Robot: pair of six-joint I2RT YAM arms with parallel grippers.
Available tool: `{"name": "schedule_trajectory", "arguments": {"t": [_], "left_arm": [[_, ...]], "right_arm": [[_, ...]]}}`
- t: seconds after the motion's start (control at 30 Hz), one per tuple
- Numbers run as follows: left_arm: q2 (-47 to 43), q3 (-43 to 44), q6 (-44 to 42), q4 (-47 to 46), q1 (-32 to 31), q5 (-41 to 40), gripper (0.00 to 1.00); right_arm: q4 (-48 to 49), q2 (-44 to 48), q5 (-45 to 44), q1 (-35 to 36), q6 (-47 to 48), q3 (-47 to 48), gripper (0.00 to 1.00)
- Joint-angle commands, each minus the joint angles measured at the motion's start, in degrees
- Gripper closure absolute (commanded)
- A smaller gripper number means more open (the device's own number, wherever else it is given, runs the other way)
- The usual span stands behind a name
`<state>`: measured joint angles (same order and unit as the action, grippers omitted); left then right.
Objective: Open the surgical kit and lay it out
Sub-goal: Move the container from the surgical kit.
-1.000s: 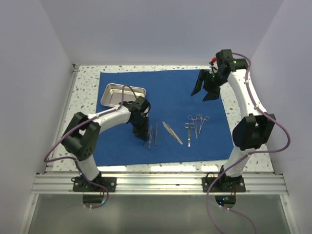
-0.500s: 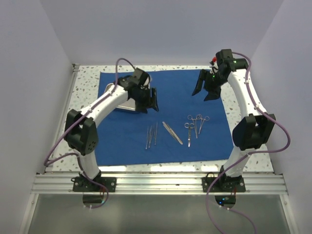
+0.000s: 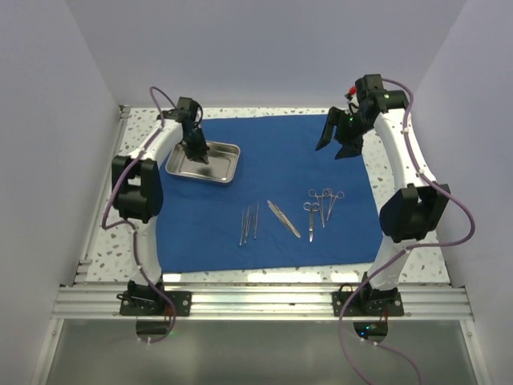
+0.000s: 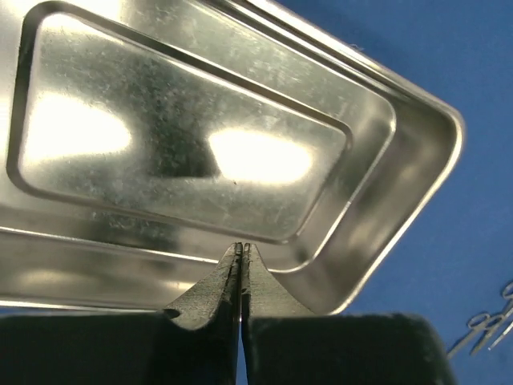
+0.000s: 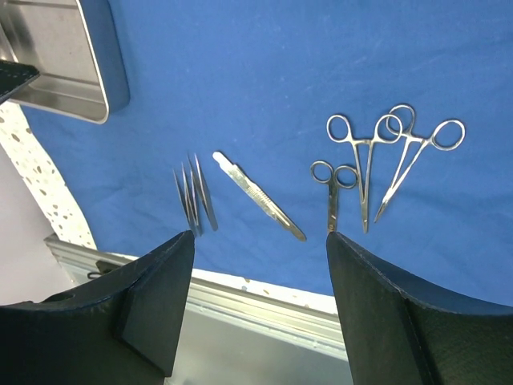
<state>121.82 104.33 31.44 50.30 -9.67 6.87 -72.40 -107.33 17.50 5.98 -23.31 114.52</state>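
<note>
I keep pushing the tray with my left gripper until the tray gets to the cloth's back corner. The gripper's shut fingers are inside the steel tray's rim point(image 3: 223, 145), and there is clear cloth point(image 3: 216, 131) behind.
The royal-blue cloth point(image 3: 280, 152) lies spread flat on the table. On its back left stands the steel tray point(image 3: 228, 160), with nothing in it in the left wrist view, where its rim point(image 4: 449, 136) shows. My left gripper point(image 3: 198, 152) is over the tray, shut point(image 4: 242, 250) with nothing between its fingers. Tweezers point(image 3: 249, 223), a flat silver handle point(image 3: 284, 218), small scissors point(image 3: 309, 216) and two ring-handled forceps point(image 3: 327, 200) lie in a row on the cloth. My right gripper point(image 3: 337, 143) hangs open and empty point(image 5: 260, 237) above the cloth's back right.
A speckled tabletop point(image 3: 140, 128) borders the cloth. White walls close in on three sides. An aluminium rail point(image 3: 264, 301) runs along the near edge by the arm bases. The right wrist view shows the tray point(image 5: 72, 64), the tweezers point(image 5: 192, 192) and the scissors point(image 5: 333, 188).
My left gripper has swung from the tweezers at the front back to the tray, opening on the way and shutting again. The tweezers stay on the cloth. The right arm has not moved.
</note>
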Motion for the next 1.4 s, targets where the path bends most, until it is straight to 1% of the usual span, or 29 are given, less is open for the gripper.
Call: {"name": "schedule_trajectory", "arguments": {"t": [0.0,0.03,0.07,0.17,0.27,0.43,0.57,0.63,0.73,0.77,0.83,1.03,1.23,1.3,1.33,1.37], "left_arm": [[1.8,3.7,-1.9,-3.6,-0.1,-2.6,0.96],[2.5,4.3,-1.9,-4.2,-0.1,-3.5,0.99],[3.9,5.3,-1.9,-4.4,-0.1,-6.1,1.0],[6.7,6.0,-0.9,-6.2,0.2,-9.2,1.0],[9.1,6.5,0.6,-7.5,0.8,-10.3,1.0],[11.2,6.9,4.5,-11.5,1.5,-14.0,1.0],[14.7,11.6,6.7,-12.5,1.8,-16.2,1.0],[17.1,13.9,7.3,-12.7,2.5,-16.0,1.0],[19.9,20.5,7.9,-10.7,3.7,-15.4,1.0],[21.8,24.0,7.8,-10.0,4.0,-15.3,1.0],[22.6,25.7,7.7,-9.6,4.9,-15.1,1.0],[21.1,23.5,6.3,-11.4,7.6,-14.5,1.0],[19.5,21.2,5.6,-11.5,9.4,-16.8,1.0],[19.2,21.2,6.3,-10.1,9.7,-19.8,1.0],[18.8,21.1,6.4,-10.3,9.7,-19.8,1.0],[18.7,20.7,6.6,-10.4,11.0,-19.4,1.0]], "right_arm": [[-0.5,-1.0,1.6,-0.4,0.5,2.2,0.29],[-0.5,-1.0,1.8,-0.3,0.5,1.9,0.29],[-0.4,-1.0,2.0,-0.3,0.5,1.8,0.29],[-0.3,-1.1,2.3,-0.3,0.4,1.2,0.29],[-0.3,-1.1,2.3,-0.3,0.4,1.1,0.3],[-0.3,-0.4,2.0,-0.3,0.5,0.4,0.29],[-0.1,0.5,1.8,-0.3,0.6,-0.5,0.3],[0.0,1.0,1.8,-0.4,0.7,-1.1,0.29],[0.1,1.7,1.5,-0.3,0.9,-1.8,0.29],[0.1,1.9,1.3,-0.3,0.9,-1.8,0.29],[0.0,2.4,1.0,-0.3,1.1,-2.0,0.29],[0.1,3.0,0.4,-0.2,1.3,-2.6,0.29],[0.1,2.8,0.6,-0.3,1.3,-2.3,0.29],[0.2,2.7,0.7,-0.3,1.3,-2.4,0.29],[0.1,2.8,0.6,-0.3,1.2,-2.3,0.29],[0.2,2.8,0.7,-0.3,1.3,-2.3,0.29]]}}
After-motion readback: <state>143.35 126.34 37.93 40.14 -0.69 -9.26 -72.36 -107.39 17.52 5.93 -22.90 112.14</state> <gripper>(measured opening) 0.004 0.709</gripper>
